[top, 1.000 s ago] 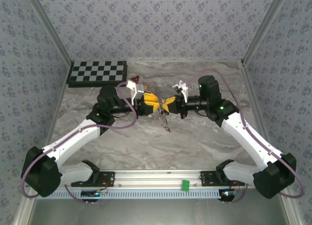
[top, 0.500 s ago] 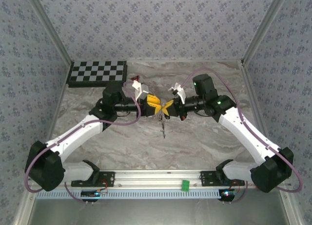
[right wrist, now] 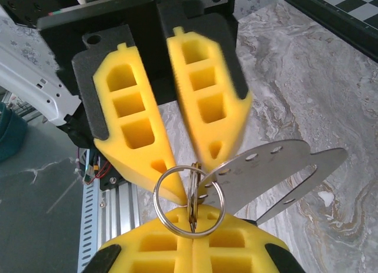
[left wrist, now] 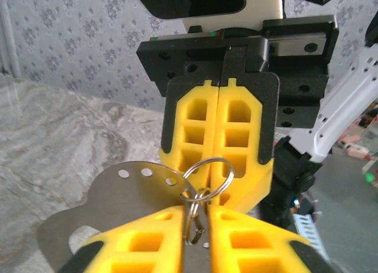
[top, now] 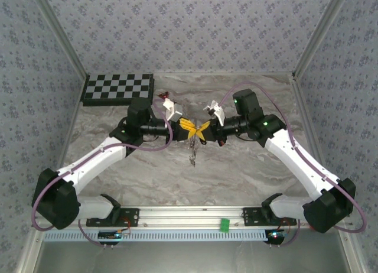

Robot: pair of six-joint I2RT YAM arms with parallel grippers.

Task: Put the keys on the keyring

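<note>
Next, my left gripper grips the linked rings (right wrist: pixel 194 193) while my right gripper opens and moves back, because my right gripper is pinching the linked rings and is in the way of the keyring.
The keyring is a large split ring (left wrist: pixel 208 174) linked with a smaller ring (left wrist: pixel 198 217). A flat steel tag (left wrist: pixel 133 190) with small holes hangs from it. My right gripper (right wrist: pixel 194 217) is shut on the keyring from one side. My left gripper (left wrist: pixel 196 213) faces it tip to tip, its yellow fingers (left wrist: pixel 147 237) drawn in to a narrow gap with the smaller ring loose in it, not yet pinched. In the top view both grippers, left (top: pixel 188 126) and right (top: pixel 201 130), meet above the table's middle, and a thin bunch (top: pixel 192 156) dangles under them. It is too small to tell keys in it.
A black-and-white checkerboard (top: pixel 118 88) lies at the back left of the marble table (top: pixel 248 172). A small red piece (top: pixel 162 96) sits beside the board. Patterned walls close in three sides. An aluminium rail with a green tab (top: pixel 224 224) runs along the near edge.
My left arm has slid right until its fingertips meet the right gripper's, and its jaws have narrowed onto the smaller ring. The dangling bunch has shifted slightly left.
</note>
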